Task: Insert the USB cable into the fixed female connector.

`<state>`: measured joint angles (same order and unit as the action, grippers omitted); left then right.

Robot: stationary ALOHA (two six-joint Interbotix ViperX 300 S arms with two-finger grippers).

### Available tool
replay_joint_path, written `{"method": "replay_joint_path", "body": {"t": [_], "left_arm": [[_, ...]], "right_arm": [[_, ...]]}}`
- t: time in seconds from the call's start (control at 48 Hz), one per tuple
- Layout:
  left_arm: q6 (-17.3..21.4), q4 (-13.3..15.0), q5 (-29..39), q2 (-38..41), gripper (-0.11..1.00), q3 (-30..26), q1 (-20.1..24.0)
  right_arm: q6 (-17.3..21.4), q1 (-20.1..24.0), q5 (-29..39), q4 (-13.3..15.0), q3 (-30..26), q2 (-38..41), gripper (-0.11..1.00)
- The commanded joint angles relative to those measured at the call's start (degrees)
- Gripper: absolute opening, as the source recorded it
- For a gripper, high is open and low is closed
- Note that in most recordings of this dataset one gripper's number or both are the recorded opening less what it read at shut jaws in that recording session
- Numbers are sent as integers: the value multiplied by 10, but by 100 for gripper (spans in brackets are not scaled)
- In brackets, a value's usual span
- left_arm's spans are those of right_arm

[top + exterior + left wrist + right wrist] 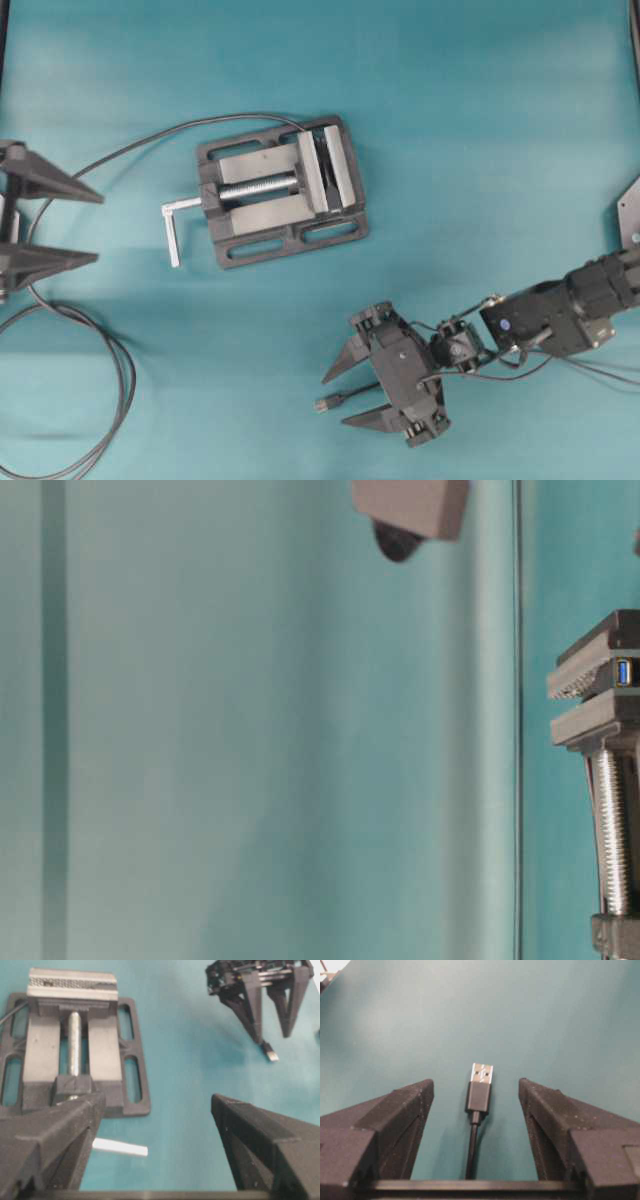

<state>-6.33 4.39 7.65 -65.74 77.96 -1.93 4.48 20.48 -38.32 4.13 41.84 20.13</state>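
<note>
I expect the vise [281,190] to shift a little when I push the plug into the female connector, because its base slots [329,232] are empty of bolts.
The USB cable's plug [480,1089], dark with a silvery tip, lies flat on the teal table. It rests between the fingers of my right gripper [475,1082], which is open and does not touch it on either side. Overhead, the same plug [325,404] sits low and right of centre, inside the right gripper [335,401]. The fixed female connector [623,672] shows as a small blue-faced socket clamped between the vise's jaws. My left gripper [98,228] stands open and empty at the far left, facing the vise [280,190].
The grey vise's white crank handle [172,230] sticks out toward the left gripper. A long dark cable [120,375] runs from the vise and loops along the left edge. Bare teal table lies between the vise and the right gripper.
</note>
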Motion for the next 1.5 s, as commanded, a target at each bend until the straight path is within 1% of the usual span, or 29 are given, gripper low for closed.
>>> {"method": "replay_joint_path", "body": {"t": [0.0,0.25,0.416,0.937,0.999,1.291,1.478], "left_arm": [[4,-2,4,-21,100,4,4],[3,-3,-4,-11,100,17,5],[3,-3,-7,-10,100,20,5],[1,-2,-7,-9,100,25,5],[0,-3,-7,-10,100,25,5],[-1,-1,-7,-9,100,25,5],[0,-1,-6,-10,100,20,5]], "right_arm": [[13,0,-20,-11,-10,1,71],[18,1,-25,-22,-21,19,70],[18,1,-25,-35,-20,33,68],[21,7,-25,-36,1,40,38],[22,10,-26,-36,3,44,36],[22,15,-33,-36,4,54,35],[30,15,-40,-37,18,54,35]]}}
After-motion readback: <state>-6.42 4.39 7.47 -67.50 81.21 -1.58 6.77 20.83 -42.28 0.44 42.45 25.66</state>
